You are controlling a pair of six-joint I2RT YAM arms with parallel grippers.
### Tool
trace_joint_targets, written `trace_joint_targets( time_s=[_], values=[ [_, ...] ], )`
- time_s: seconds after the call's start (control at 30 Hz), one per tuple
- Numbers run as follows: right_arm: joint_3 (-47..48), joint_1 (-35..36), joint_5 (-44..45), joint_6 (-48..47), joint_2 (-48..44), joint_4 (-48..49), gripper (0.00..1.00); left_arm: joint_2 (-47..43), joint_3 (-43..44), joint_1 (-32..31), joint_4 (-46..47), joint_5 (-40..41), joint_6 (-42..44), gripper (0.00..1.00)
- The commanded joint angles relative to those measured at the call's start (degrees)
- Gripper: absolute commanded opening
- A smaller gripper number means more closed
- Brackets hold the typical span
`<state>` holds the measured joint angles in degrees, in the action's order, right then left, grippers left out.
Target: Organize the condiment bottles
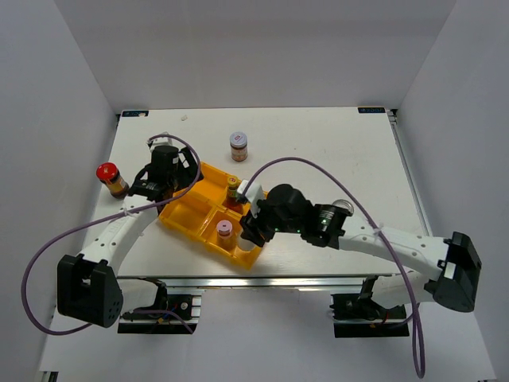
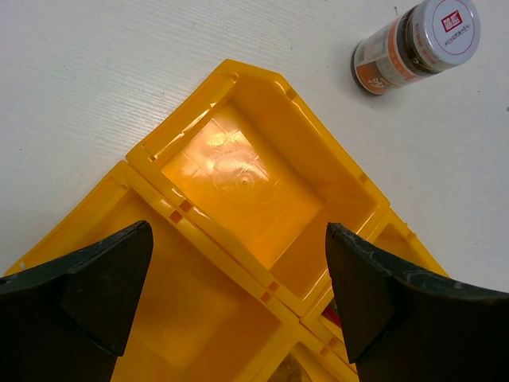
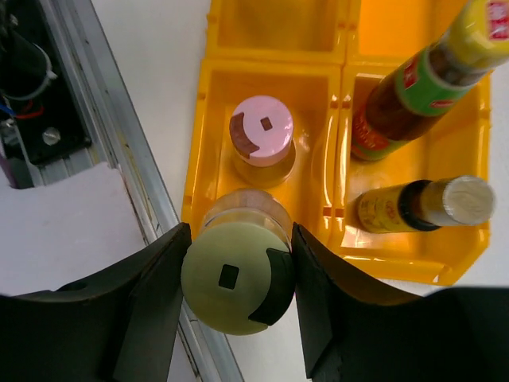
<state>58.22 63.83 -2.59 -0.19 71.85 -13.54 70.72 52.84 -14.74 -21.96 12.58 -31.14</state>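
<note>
The pale-green-capped jar (image 3: 237,274) is hanging cap up above the open space (image 3: 304,205) next to the pink-capped jar. My right gripper goes on moving it down until the jar's base touches the tray.
My right gripper (image 3: 238,267) is shut on a pale-green-capped jar (image 3: 235,282) and holds it over the near edge of the yellow tray (image 1: 189,213), just beside a pink-capped jar (image 3: 261,134) in the same compartment. The neighbouring compartment holds a yellow-capped bottle (image 3: 421,83) and a small silver-capped bottle (image 3: 417,205) standing upright. My left gripper (image 2: 238,278) is open and empty above the tray's far-left compartments (image 2: 238,167). A silver-purple-capped jar (image 1: 238,146) stands behind the tray. A red-capped bottle (image 1: 111,179) stands at the left. A clear glass jar (image 1: 340,208) is partly hidden behind my right arm.
The table's near edge with its metal rail (image 3: 103,119) lies right beside the tray and my right gripper (image 1: 253,229). Purple cables loop over both arms. The silver-purple-capped jar also shows in the left wrist view (image 2: 417,44).
</note>
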Motion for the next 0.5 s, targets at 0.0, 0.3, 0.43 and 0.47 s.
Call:
trace_joint_targets(
  time_s=[0.0, 0.3, 0.43, 0.47],
  values=[
    [0.2, 2.2, 6.6, 1.1, 2.4, 4.9, 0.12, 0.9, 1.5, 0.3, 0.8, -1.8, 0.3, 0.98],
    [-0.8, 2.9, 13.4, 3.8, 8.1, 9.1, 0.13, 3.0, 1.6, 0.2, 1.6, -2.3, 0.5, 0.98],
    [-1.7, 3.0, 10.4, 5.2, 11.6, 11.2, 0.18, 4.3, 2.7, 0.2, 1.8, -4.0, 1.0, 0.98],
    [-1.9, 3.0, 10.3, 5.9, 12.3, 11.7, 0.20, 4.7, 3.0, 0.2, 1.9, -4.4, 1.2, 0.98]
  ],
)
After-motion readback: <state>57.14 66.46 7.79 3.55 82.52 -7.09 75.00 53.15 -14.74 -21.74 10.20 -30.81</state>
